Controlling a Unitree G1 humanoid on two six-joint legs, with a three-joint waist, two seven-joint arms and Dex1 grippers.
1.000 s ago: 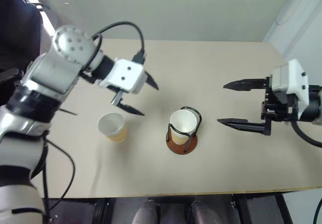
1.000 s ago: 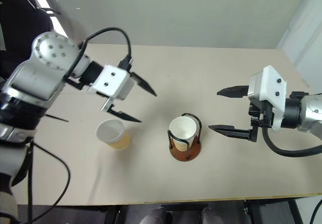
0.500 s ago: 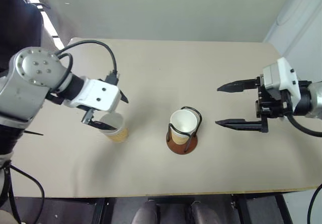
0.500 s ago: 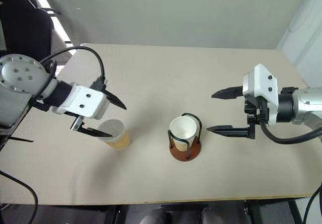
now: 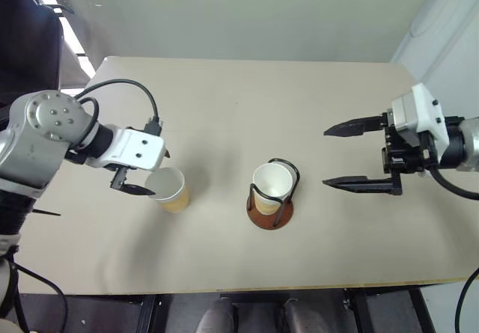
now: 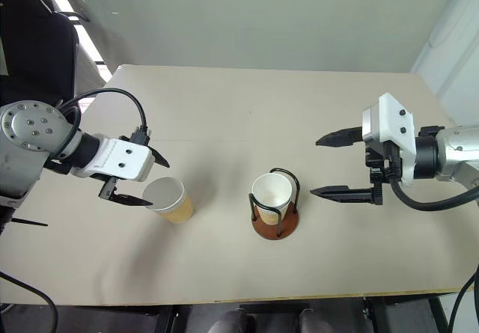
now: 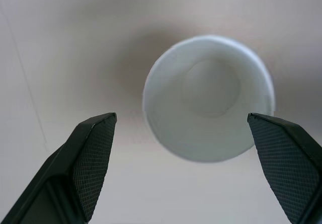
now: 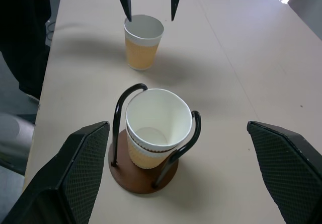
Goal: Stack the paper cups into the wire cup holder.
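My left gripper should keep moving in, as the free cup's opening (image 5: 166, 182) faces its spread fingers, until they straddle the free cup's rim (image 5: 171, 168), one finger inside, and then close.
One tan paper cup (image 5: 169, 189) with a white inside stands upright on the table left of centre. A second paper cup (image 5: 272, 182) sits inside the wire cup holder (image 5: 270, 216), whose black loops rise from a reddish-brown disc. My left gripper (image 5: 156, 173) is open and hangs just left of the free cup, angled down at it. In the left wrist view that cup (image 7: 209, 98) lies ahead between the spread fingers, untouched. My right gripper (image 5: 325, 158) is open and empty, held above the table right of the holder and pointing at it.
The beige table (image 5: 299, 101) has its front edge near me and its right edge close behind the right arm. A dark chair (image 5: 26, 41) stands past the table's far left corner.
My left gripper swung left and down, from above the gap between free cup and holder to the cup's left side. The right gripper kept its place, and neither cup moved.
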